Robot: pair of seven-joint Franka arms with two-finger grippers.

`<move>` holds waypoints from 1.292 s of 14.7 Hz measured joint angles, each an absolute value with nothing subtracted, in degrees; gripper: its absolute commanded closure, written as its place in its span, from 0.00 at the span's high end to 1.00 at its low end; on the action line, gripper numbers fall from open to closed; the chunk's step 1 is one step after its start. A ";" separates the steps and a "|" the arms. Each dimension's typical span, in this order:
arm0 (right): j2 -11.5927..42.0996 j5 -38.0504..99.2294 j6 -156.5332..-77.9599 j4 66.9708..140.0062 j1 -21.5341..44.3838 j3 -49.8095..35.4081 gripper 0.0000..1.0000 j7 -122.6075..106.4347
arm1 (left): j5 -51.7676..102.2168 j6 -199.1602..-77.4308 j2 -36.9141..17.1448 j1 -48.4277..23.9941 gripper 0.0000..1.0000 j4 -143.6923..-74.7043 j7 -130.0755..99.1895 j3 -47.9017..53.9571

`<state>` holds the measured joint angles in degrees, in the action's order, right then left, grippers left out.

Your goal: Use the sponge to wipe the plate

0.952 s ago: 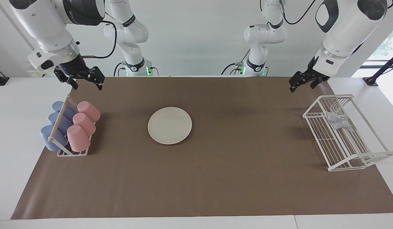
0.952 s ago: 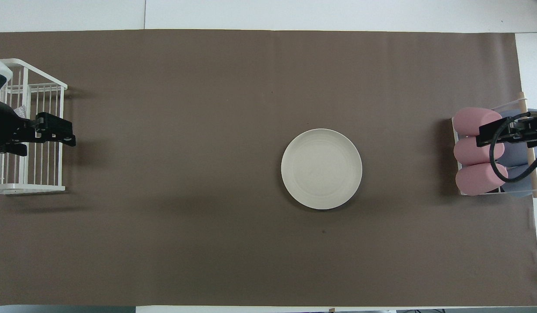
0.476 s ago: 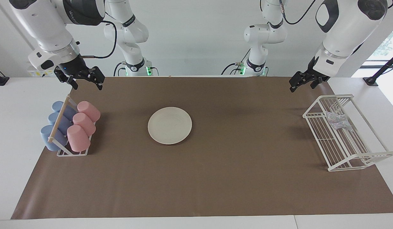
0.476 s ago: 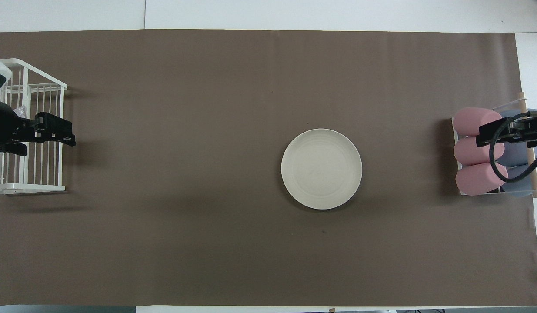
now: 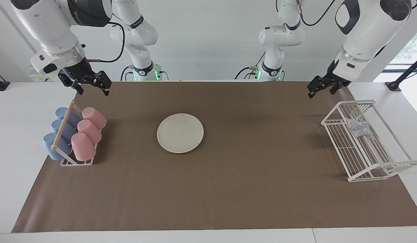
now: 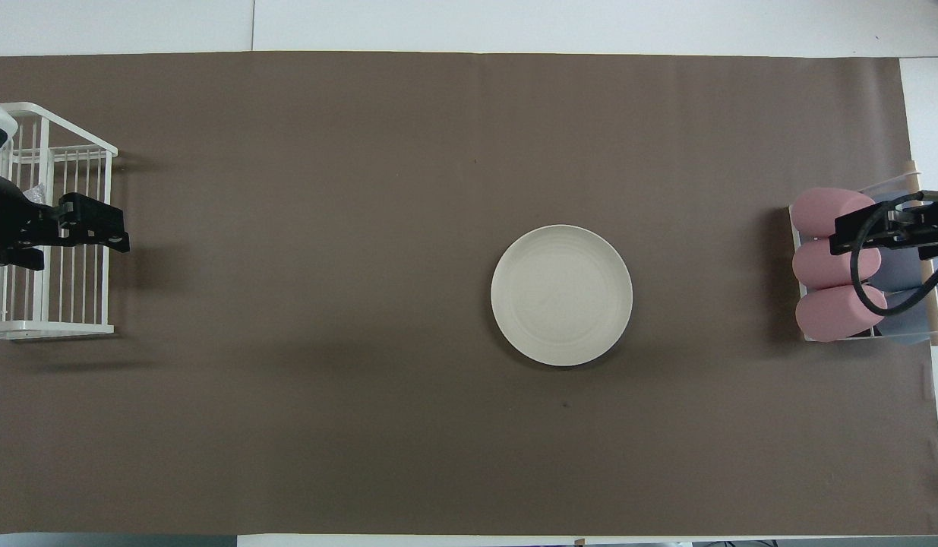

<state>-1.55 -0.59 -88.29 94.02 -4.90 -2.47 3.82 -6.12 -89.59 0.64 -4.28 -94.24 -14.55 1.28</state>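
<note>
The silvery-grey sponge lies alone inside the open white wire rack (image 5: 367, 153), so my left gripper keeps going down to the sponge (image 5: 359, 128) and closes around it.
The cream-white plate (image 5: 180, 133) lies flat on the brown mat, a little toward the right arm's end; it also shows in the overhead view (image 6: 561, 295). The silvery-grey sponge (image 5: 358, 128) lies inside the white wire rack (image 5: 350, 175) at the left arm's end; only a scrap of the sponge (image 6: 34, 196) shows from above. My left gripper (image 5: 321, 92) hangs open and empty in the air over that rack (image 6: 66, 243). My right gripper (image 5: 93, 90) hangs open and empty over the cup holder (image 6: 856, 232). Both are far from the plate.
A holder (image 5: 76, 163) with three pink cups (image 5: 83, 145) and three blue cups (image 5: 53, 145) lying on their sides stands at the right arm's end. The brown mat (image 5: 228, 195) covers most of the white table.
Both grippers have shifted only a hair while staying up in the air. The plate, sponge and racks have not moved.
</note>
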 measured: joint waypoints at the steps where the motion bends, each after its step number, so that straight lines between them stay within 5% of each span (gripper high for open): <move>1: -1.55 -0.60 -87.66 93.95 -4.90 -2.47 1.00 4.52 | -9.12 -90.69 0.52 -4.38 1.00 -95.00 -14.69 1.40; 11: -1.60 -0.59 -87.08 92.99 2.70 -3.76 1.00 27.40 | -42.86 -106.16 -10.15 -6.32 1.00 -103.79 -27.02 1.36; 16: -1.62 -0.20 -86.76 92.97 2.82 -3.83 1.00 35.91 | -51.25 -108.84 -10.92 -5.59 1.00 -108.09 -30.48 1.03; 19: -1.68 0.39 -84.94 93.07 5.01 -3.93 1.00 46.44 | -51.46 -109.13 -10.86 -5.47 0.66 -108.12 -30.48 1.00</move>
